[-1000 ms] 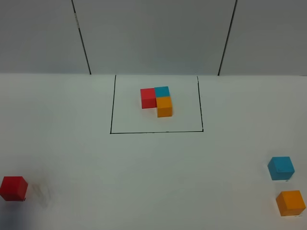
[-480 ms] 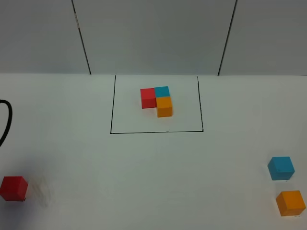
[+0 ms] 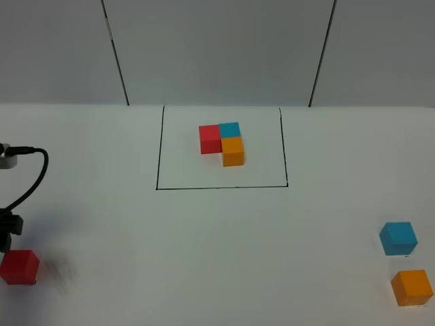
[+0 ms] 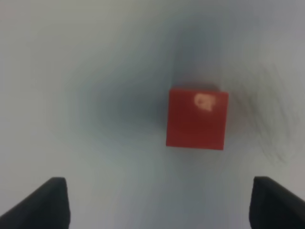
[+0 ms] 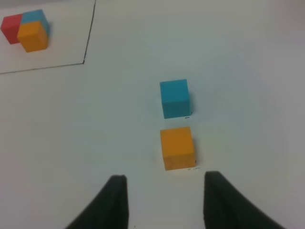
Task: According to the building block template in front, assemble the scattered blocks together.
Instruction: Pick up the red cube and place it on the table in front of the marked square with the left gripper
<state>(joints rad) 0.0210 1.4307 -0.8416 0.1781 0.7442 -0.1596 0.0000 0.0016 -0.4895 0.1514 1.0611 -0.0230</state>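
My left gripper's open fingers are square to the loose red cube (image 4: pixel 197 119), which stands free. I should keep going down until the fingers are on either side of the cube (image 3: pixel 19 267), and then close them.
The template (image 3: pixel 221 143) is an L of red, cyan-blue and orange cubes inside a thin black outline at the table's far middle; it also shows in the right wrist view (image 5: pixel 27 30). The loose red cube (image 3: pixel 19 266) sits at the front left. My left gripper (image 4: pixel 159 205) is open above it, with the red cube (image 4: pixel 197 118) ahead of its fingertips (image 4: pixel 50 202) and apart from them. The loose blue cube (image 3: pixel 397 238) and orange cube (image 3: pixel 412 287) sit at the front right. My right gripper (image 5: pixel 164 200) is open, high above the table and well short of the orange cube (image 5: pixel 177 147), with the blue cube (image 5: pixel 174 98) beyond.
The left arm with its black cable (image 3: pixel 30 183) comes in at the left edge, just above the red cube. The black outline (image 3: pixel 221 187) marks the template area. The white table (image 3: pixel 217 244) ends at a grey panelled back wall (image 3: pixel 217 47).
The left arm and its cable have come into the high view from the left edge and now hang beside the red cube. No cube has moved.
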